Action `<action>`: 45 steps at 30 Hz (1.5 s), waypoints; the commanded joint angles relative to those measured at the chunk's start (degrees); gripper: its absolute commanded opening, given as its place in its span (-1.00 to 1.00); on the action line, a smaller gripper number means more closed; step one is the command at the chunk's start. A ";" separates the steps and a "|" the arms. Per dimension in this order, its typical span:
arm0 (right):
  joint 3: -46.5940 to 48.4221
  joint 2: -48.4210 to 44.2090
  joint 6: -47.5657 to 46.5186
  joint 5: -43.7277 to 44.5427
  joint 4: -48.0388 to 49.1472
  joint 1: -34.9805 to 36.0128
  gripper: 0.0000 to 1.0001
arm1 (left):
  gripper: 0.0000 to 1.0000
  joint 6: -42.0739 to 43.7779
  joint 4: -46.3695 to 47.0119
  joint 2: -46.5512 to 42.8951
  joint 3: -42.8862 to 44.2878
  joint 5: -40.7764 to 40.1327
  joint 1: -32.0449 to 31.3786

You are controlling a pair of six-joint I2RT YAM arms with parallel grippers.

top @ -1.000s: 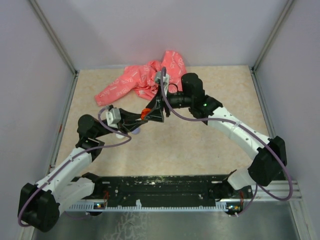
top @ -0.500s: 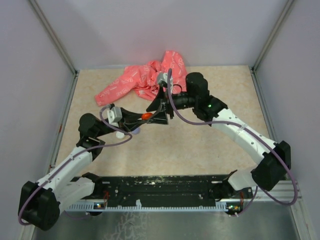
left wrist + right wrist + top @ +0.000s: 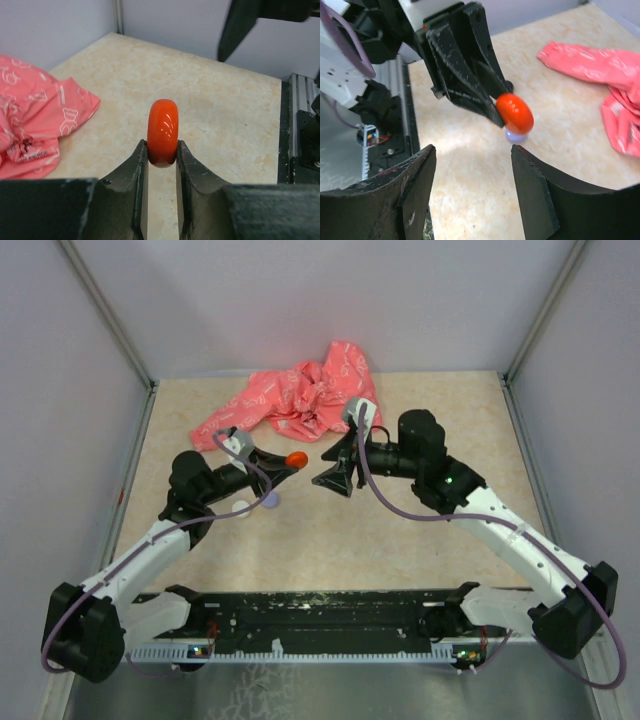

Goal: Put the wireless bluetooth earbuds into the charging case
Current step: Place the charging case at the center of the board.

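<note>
My open right gripper is clear of the red disc [image 3: 297, 459], and there is free table [image 3: 267, 524] beside the lavender disc, so my left gripper should keep going down and let go there.
My left gripper [image 3: 290, 461] is shut on the charging case [image 3: 297, 458], a round red-orange disc, and holds it on edge above the table. In the left wrist view the charging case [image 3: 163, 131] sits pinched between the fingertips [image 3: 137, 165]. My right gripper [image 3: 335, 473] is open and empty, a short way right of the case and facing it. In the right wrist view the charging case [image 3: 515, 113] shows ahead of my open right gripper [image 3: 472, 156], held by the left fingers [image 3: 465, 70]. No earbuds show in any view.
A pink printed cloth [image 3: 295, 400] lies crumpled at the back of the table. A white disc [image 3: 240, 508] and a lavender disc [image 3: 270, 499] lie on the table under the left gripper. The black base rail [image 3: 320, 615] runs along the near edge.
My right gripper has drawn back to the right, away from the case it was against. My left gripper has lifted slightly toward the back, still holding the case.
</note>
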 commanded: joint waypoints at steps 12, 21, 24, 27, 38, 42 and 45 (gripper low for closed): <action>-20.28 -21.06 3.10 20.53 -1.04 -0.30 0.24 | -1.00 -26.72 -23.21 5.02 -0.90 -22.43 0.18; -27.39 -28.04 4.50 23.70 -1.97 -0.26 0.24 | -0.99 -33.70 -25.39 4.75 -10.67 -26.72 0.69; -28.94 -30.07 4.49 25.53 -2.84 -0.29 0.24 | -0.89 -35.08 -25.44 4.03 -13.71 -29.34 0.84; -29.66 -30.62 4.10 26.17 -3.56 -0.28 0.24 | -0.74 -36.52 -24.84 3.82 -16.38 -33.08 1.22; -29.67 -31.53 4.12 29.65 -6.42 -0.28 0.25 | 0.27 -36.62 -27.89 4.23 -15.71 -37.88 2.83; -29.32 -32.24 5.08 33.71 -8.87 -0.29 0.26 | 0.76 -37.23 -34.26 0.32 -13.67 -39.04 3.05; -28.47 -33.58 5.99 37.59 -11.25 -0.26 0.29 | 0.99 -36.28 -40.12 -5.67 -11.59 -40.22 3.17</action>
